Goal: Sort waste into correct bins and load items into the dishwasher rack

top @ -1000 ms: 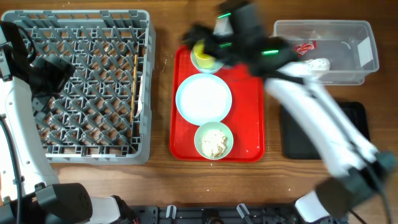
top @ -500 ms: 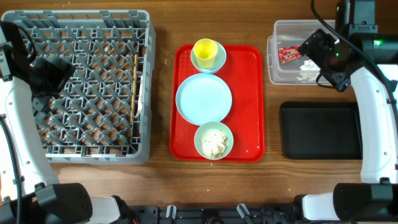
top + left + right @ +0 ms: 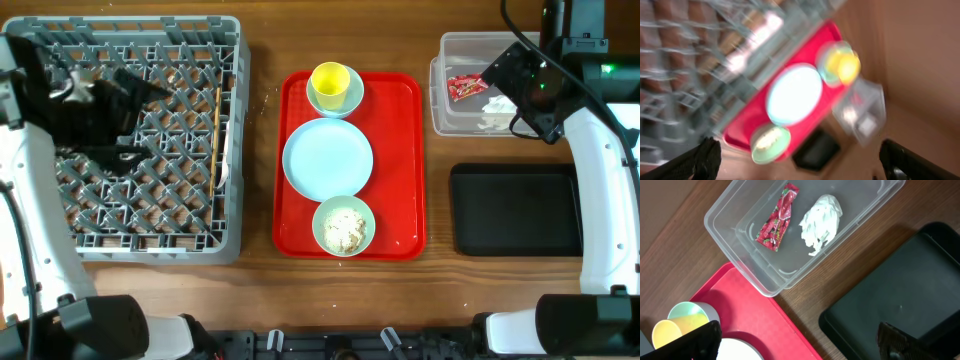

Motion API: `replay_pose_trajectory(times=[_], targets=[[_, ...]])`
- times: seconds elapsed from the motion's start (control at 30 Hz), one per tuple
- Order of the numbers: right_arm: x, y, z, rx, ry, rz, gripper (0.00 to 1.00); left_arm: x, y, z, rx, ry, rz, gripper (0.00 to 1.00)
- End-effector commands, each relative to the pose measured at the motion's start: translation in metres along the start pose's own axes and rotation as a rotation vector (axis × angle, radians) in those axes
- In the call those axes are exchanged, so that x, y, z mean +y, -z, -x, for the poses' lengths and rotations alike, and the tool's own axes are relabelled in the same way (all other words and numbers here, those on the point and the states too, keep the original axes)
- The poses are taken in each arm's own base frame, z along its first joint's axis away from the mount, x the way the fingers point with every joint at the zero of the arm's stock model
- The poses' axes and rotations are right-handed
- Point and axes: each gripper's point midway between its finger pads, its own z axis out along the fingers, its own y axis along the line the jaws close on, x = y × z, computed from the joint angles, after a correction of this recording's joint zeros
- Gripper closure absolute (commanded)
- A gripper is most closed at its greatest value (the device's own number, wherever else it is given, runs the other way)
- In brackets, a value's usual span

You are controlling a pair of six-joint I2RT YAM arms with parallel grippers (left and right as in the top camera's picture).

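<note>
I should carry the bowl to the black tray with my right gripper, because the bowl has beige crumbs in it and the black tray is far from my left gripper.
The grey dishwasher rack holds the thin wooden stick. My left gripper hangs over the rack, blurred; its wrist view shows the fingers wide apart and empty. On the red tray are the yellow cup inside a pale bowl, the blue plate, and a bowl of beige crumbs. The clear tub holds the red wrapper and the white scrap. My right gripper is open and empty over the tub.
The black tray lies below the tub at the right and shows in the right wrist view. Bare wood runs between the rack, the red tray and the bins.
My right arm swung from the top of the red tray to the tub and now holds still. My left gripper has moved right across the rack and is blurred by motion.
</note>
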Motion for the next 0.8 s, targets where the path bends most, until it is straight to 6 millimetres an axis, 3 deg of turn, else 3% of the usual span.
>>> replay_pose_trajectory(times=[0.0,0.07,0.13,0.23,0.33,0.5,0.63,0.73,0.77], targets=[[-0.003,-0.006,0.000,-0.003,0.015,-0.029,0.00,-0.048,-0.026,-0.085,0.251,-0.373,-0.111,0.00],[-0.003,-0.006,0.000,-0.003,0.014,-0.029,0.00,-0.053,-0.054,-0.122,0.297,-0.523,-0.006,0.00],[-0.003,-0.006,0.000,-0.003,0.015,-0.029,0.00,-0.056,-0.085,-0.145,0.238,-0.603,0.144,0.00],[-0.003,-0.006,0.000,-0.003,0.014,-0.029,0.00,-0.065,-0.129,-0.168,0.033,-0.639,0.316,0.00],[-0.003,-0.006,0.000,-0.003,0.015,-0.029,0.00,-0.076,-0.167,-0.192,-0.106,-0.744,0.371,0.00],[-0.003,-0.006,0.000,-0.003,0.015,-0.029,0.00,-0.078,-0.224,-0.206,-0.225,-0.854,0.430,0.00],[-0.003,-0.006,0.000,-0.003,0.014,-0.029,0.00,-0.065,-0.246,-0.206,-0.201,-0.860,0.483,0.00],[-0.003,-0.006,0.000,-0.003,0.015,-0.029,0.00,-0.059,-0.248,-0.213,-0.144,-0.853,0.490,0.18],[-0.003,-0.006,0.000,-0.003,0.015,-0.029,0.00,-0.056,-0.245,-0.218,-0.110,-0.847,0.489,0.18]])
